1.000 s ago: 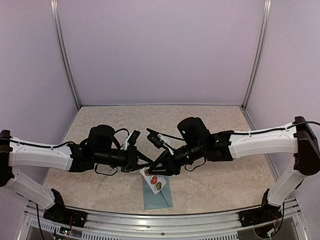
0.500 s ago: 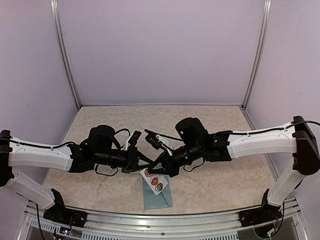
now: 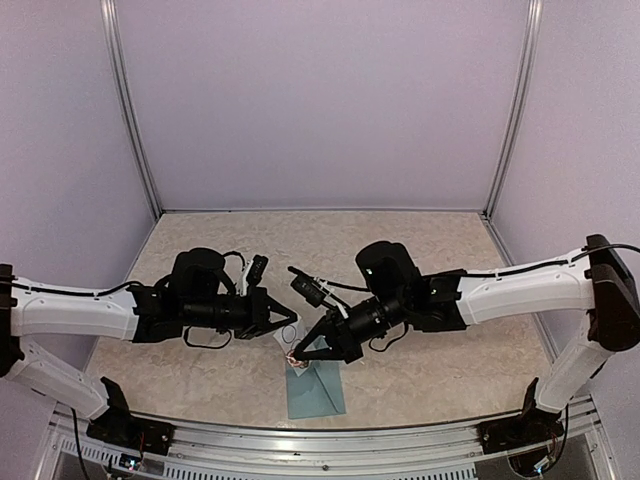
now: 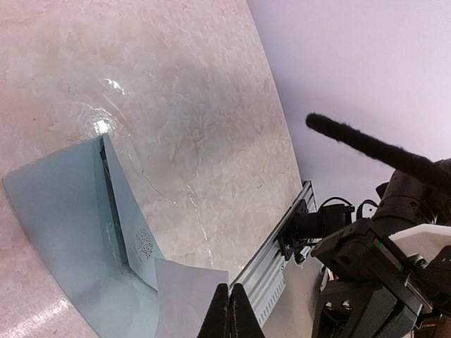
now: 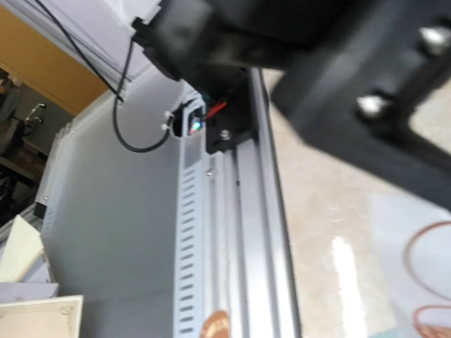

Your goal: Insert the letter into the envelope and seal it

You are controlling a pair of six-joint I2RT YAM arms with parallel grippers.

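The white sticker strip is hanging over the envelope. My left gripper needs to put the sticker strip aside before it presses down the round sticker that my right gripper is holding.
The teal envelope lies at the table's near edge; in the left wrist view its flap stands raised along a fold. The letter is hidden. My left gripper is shut on a corner of the white sticker strip and holds it just above the envelope's far end. My right gripper points down at the strip from the right, its tips closed on a small orange-red round sticker. The sticker shows at the bottom edge of the right wrist view, where the fingers themselves are out of frame.
The aluminium rail runs along the table's near edge, right below the envelope. The two grippers nearly touch over the envelope. The marbled tabletop stretches behind both arms.
The left gripper has drawn back to the left with the strip. The right gripper has dropped toward the near edge, tips onto the strip. The stickers that showed face-up on the strip no longer all show.
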